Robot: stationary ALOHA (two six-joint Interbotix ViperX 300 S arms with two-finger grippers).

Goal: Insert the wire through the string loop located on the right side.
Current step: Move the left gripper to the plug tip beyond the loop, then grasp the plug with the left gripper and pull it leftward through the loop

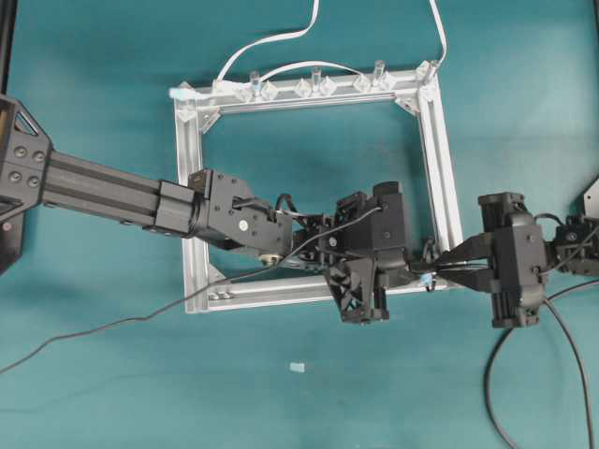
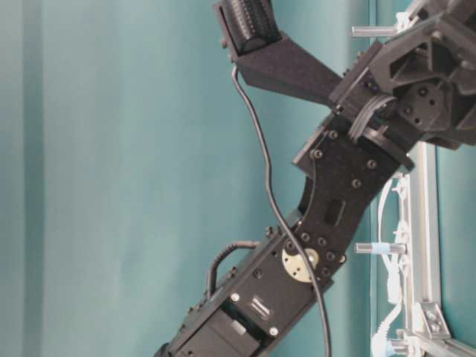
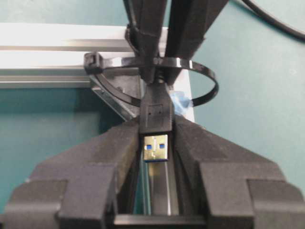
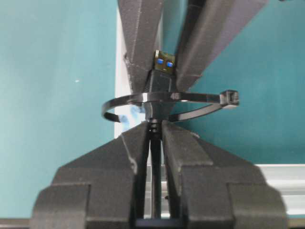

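My right gripper is pinning the wire [image 4: 155, 125] behind the plug. It needs to open before my left gripper pulls the plug [image 3: 156, 112] further through the cable-tie loop.
The wire's dark USB plug [image 3: 155, 112] sticks through the cable-tie loop [image 3: 209, 86], a thin black ring with a blue-white tag [image 3: 181, 102] at its base on the frame's lower right corner. My left gripper [image 3: 156, 128] is shut on the plug, whose metal tip [image 3: 156, 148] shows between the fingers. From the other side my right gripper [image 4: 156, 125] is shut on the wire [image 4: 155, 143] just behind the plug. The loop [image 4: 190, 98] circles the plug between the two grippers. In the overhead view the left gripper [image 1: 412, 269] and the right gripper [image 1: 442, 269] meet tip to tip.
The silver frame [image 1: 440, 159] lies on the teal table, with clear clips [image 1: 314, 86] and white cables [image 1: 281, 37] along its top rail. A long black cable [image 1: 112, 325] trails off to the left, and black leads [image 1: 491, 374] curl at the lower right. A small pale scrap [image 1: 298, 367] lies in front.
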